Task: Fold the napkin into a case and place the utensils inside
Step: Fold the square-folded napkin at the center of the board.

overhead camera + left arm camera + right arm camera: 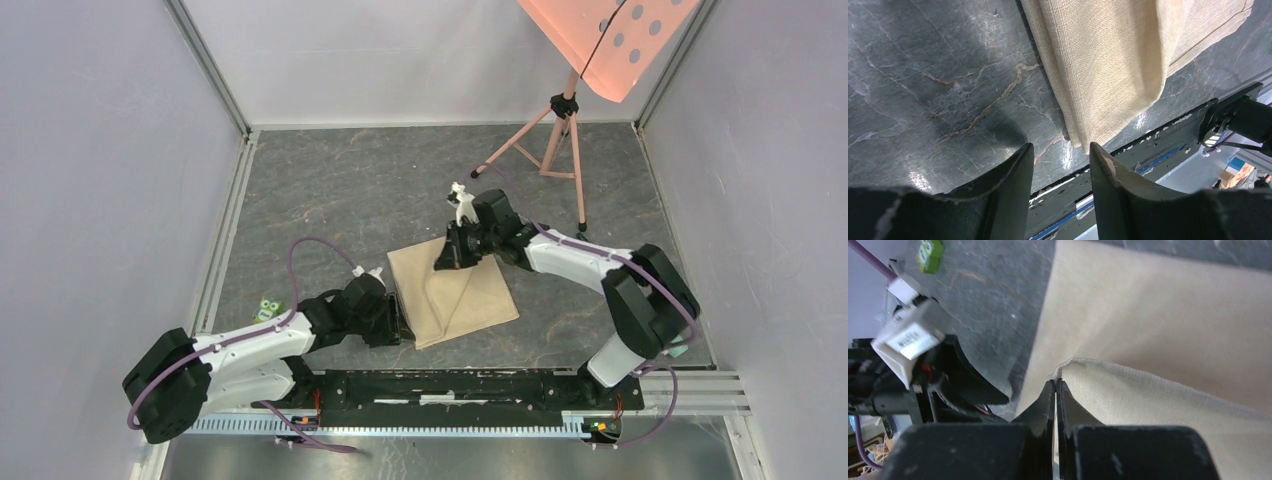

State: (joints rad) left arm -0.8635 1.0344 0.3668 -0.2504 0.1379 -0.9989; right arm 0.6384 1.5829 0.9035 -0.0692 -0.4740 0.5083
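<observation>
I carry on moving my right gripper, which pinches the lifted corner (1068, 364) by its hem, toward the napkin's flat corner (393, 255) that lies open, until both corners meet.
The beige napkin (455, 292) lies partly folded on the dark table between the two arms. My right gripper (452, 255) is shut on the napkin's far corner and holds that edge lifted over the cloth; the right wrist view shows the pinched hem (1063, 365) at the tips. My left gripper (400, 325) is open and empty at the napkin's near left corner; the left wrist view shows the cloth's corner (1083, 135) just beyond the parted fingers (1015, 170). No gold utensils are in view.
A small green frog toy (268, 309) sits just behind the left arm, also in the right wrist view (929, 254). A pink tripod stand (560, 130) with an orange panel stands at the back right. A black rail (450, 385) runs along the near edge.
</observation>
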